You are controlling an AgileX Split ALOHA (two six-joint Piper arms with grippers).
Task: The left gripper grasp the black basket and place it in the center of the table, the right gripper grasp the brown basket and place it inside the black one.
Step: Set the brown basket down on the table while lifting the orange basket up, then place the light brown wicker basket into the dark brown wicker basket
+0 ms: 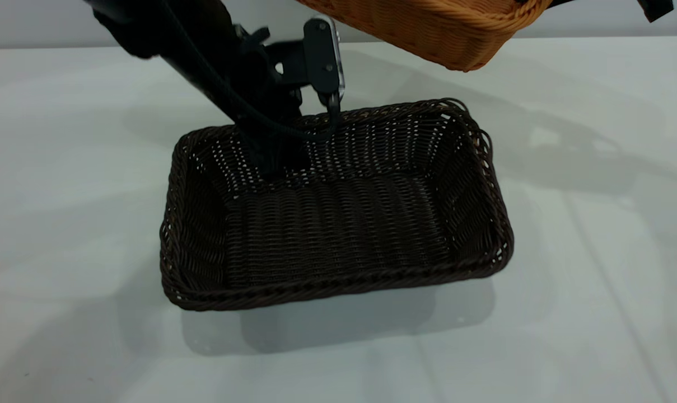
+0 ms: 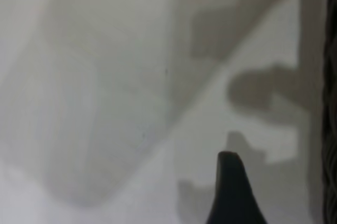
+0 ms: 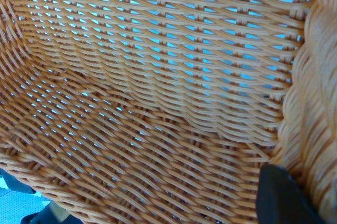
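The black basket's far rim [image 1: 319,121] has my left gripper reaching over it, so next my left gripper moves out of the way before my right gripper lowers the brown basket partway into the black basket [image 1: 336,225].
The black basket [image 1: 338,224] stands flat in the middle of the table [image 1: 64,168]. My left gripper [image 1: 330,109] hangs at its far rim. In the left wrist view a single finger [image 2: 234,192] shows over bare table, apart from the basket's wall [image 2: 331,103], so the gripper looks open. The brown basket [image 1: 444,28] hangs tilted in the air above the black basket's far right corner, cut off by the top of the exterior view. My right gripper [image 3: 303,182] is shut on its braided rim, with one finger [image 3: 279,197] pressed inside the wall.
The left arm [image 1: 215,61] slants down from the upper left over the black basket's far side. Pale tabletop surrounds the black basket on all sides. The right arm is almost wholly outside the exterior view.
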